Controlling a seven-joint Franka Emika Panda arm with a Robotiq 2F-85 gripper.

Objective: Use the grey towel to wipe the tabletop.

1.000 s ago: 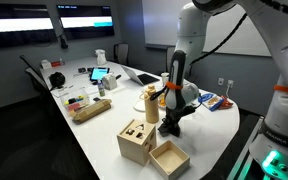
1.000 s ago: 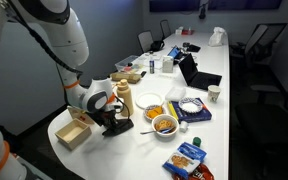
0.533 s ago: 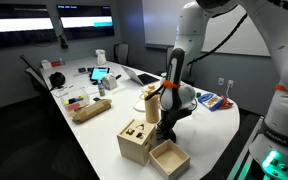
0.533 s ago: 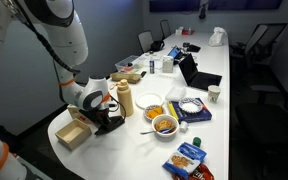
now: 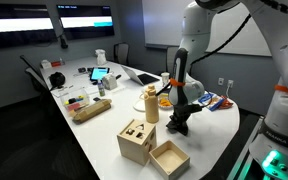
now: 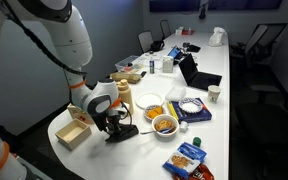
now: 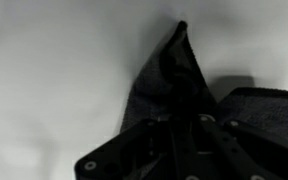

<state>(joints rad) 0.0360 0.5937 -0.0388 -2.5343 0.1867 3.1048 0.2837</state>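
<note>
The beige bottle [image 5: 151,104] and bowls are close in front of the grey towel. My gripper should therefore turn back and wipe the open tabletop [image 6: 116,157] toward the rounded end.
The grey towel [image 5: 177,128] lies crumpled on the white tabletop [image 5: 212,125] near its rounded end, and it also shows as a dark patch in an exterior view [image 6: 124,132]. My gripper [image 5: 179,120] points straight down and is shut on the towel, pressing it against the surface. In the wrist view the towel [image 7: 172,78] fans out ahead of the dark gripper [image 7: 182,120], with one flap to the right. The fingertips are buried in the cloth.
Two small wooden boxes [image 5: 136,140] [image 5: 169,157] stand close by at the table's end. A beige bottle [image 5: 151,103] is just behind the towel. Bowls of food [image 6: 165,124] and a blue packet [image 6: 187,158] sit nearby. A laptop and clutter fill the far half.
The gripper dragged the towel toward the wooden boxes, then back away from them across the tabletop. It stayed shut on the cloth throughout.
</note>
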